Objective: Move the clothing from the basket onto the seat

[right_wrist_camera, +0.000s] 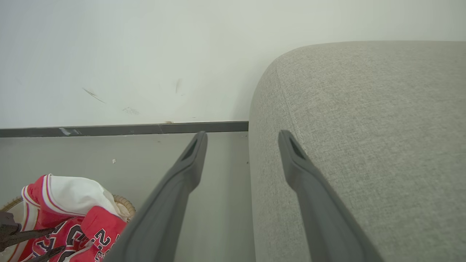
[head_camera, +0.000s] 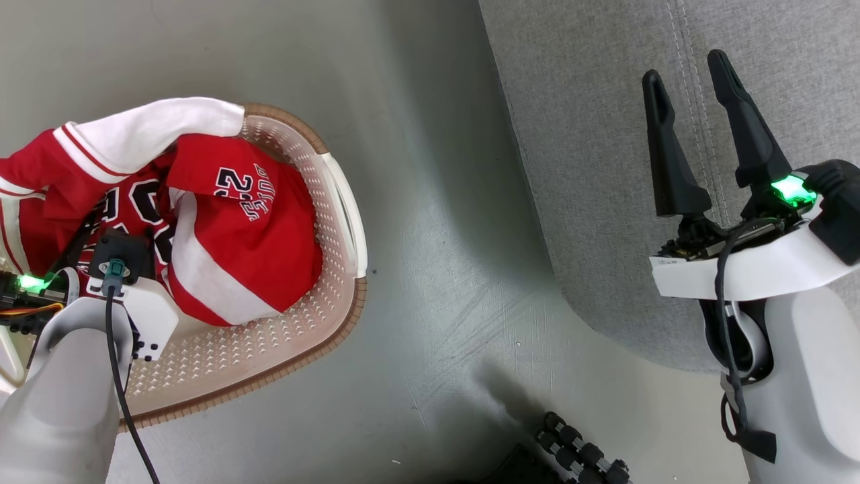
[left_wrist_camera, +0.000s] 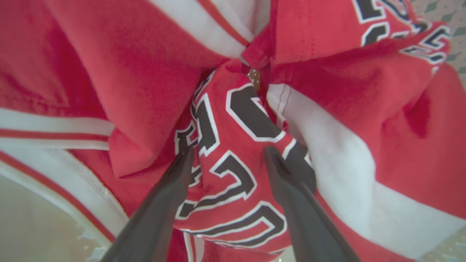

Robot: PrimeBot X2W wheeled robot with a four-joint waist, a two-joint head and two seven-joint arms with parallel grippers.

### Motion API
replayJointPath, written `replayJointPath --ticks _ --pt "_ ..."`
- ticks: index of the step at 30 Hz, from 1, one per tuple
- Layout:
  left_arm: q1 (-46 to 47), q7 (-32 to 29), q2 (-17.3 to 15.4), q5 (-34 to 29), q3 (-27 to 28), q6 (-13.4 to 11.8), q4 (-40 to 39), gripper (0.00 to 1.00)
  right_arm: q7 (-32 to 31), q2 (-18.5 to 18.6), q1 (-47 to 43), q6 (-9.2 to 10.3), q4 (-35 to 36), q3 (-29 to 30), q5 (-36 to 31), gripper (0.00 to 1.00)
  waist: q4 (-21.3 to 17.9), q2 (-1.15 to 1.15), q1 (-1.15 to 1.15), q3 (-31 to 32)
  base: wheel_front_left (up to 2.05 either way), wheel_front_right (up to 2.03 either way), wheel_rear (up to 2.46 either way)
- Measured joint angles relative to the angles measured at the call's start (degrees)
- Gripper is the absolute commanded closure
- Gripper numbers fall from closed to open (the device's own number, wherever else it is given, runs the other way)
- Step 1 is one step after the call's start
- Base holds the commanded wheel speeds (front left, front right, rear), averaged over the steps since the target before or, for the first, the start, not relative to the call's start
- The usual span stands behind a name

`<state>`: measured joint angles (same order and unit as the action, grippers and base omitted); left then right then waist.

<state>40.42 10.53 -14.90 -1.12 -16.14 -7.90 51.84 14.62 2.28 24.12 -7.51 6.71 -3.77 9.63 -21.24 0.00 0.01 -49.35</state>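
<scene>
The wide-striped red piece [head_camera: 246, 242] lies outside my left gripper's fingers, beside the numbered fold, so I expect it to stay in the basket when I lift the numbered fold.
The red clothing [head_camera: 222, 222] with white stripes and dark numbers is heaped in the cream basket [head_camera: 339, 215] at the left, one white-trimmed part draped over the far rim. My left gripper [left_wrist_camera: 229, 154] is down in the heap and open, its fingers [left_wrist_camera: 171, 189] astride a bunched fold of the numbered fabric [left_wrist_camera: 225, 145]. My right gripper [head_camera: 685, 66] hovers open and holds nothing, above the front edge of the light grey seat [head_camera: 605, 168]. The right wrist view has that seat [right_wrist_camera: 364, 145] on its right and the clothing [right_wrist_camera: 72, 218] at its lower left.
A strip of grey floor [head_camera: 437, 269] separates the basket from the seat's rounded corner. A pale wall with a dark skirting board [right_wrist_camera: 123, 129] stands behind both. A black ribbed part [head_camera: 584, 457] sits low in the head view near my base.
</scene>
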Motion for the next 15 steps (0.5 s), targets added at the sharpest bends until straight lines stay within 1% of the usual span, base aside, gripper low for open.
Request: replayJointPath --ticks 5,12,13,14,15 --pt "0.91 -0.60 -0.03 -0.01 -0.09 -0.02 1.19 0.00 0.00 0.00 1.48 0.01 -0.02 -0.38 0.41 0.00 -0.19 0.00 0.00 -0.97 0.00 0.00 0.00" --pt "2.76 -1.45 0.27 -0.02 -0.05 -0.75 2.80 0.00 0.00 0.00 2.19 0.00 -0.19 -0.57 0.45 0.00 -0.29 0.00 0.00 -1.89 0.00 0.00 0.00" --pt "2.76 -1.45 0.36 -0.01 -0.05 -1.03 2.99 0.09 0.00 0.00 2.21 0.00 -0.24 -0.62 0.45 0.00 -0.29 0.00 0.00 -1.95 0.00 0.00 0.00" --pt "2.76 -1.45 0.45 -0.01 -0.05 -1.03 3.16 0.38 0.00 0.00 2.24 0.00 -0.31 -0.68 0.45 0.00 -0.30 0.00 0.00 -1.98 0.00 0.00 0.00" --pt "2.76 -1.45 0.52 -0.01 -0.07 -1.03 3.30 0.59 0.00 0.00 2.25 0.00 -0.35 -0.73 0.45 0.00 -0.30 0.00 0.00 -1.99 0.00 0.00 0.00"
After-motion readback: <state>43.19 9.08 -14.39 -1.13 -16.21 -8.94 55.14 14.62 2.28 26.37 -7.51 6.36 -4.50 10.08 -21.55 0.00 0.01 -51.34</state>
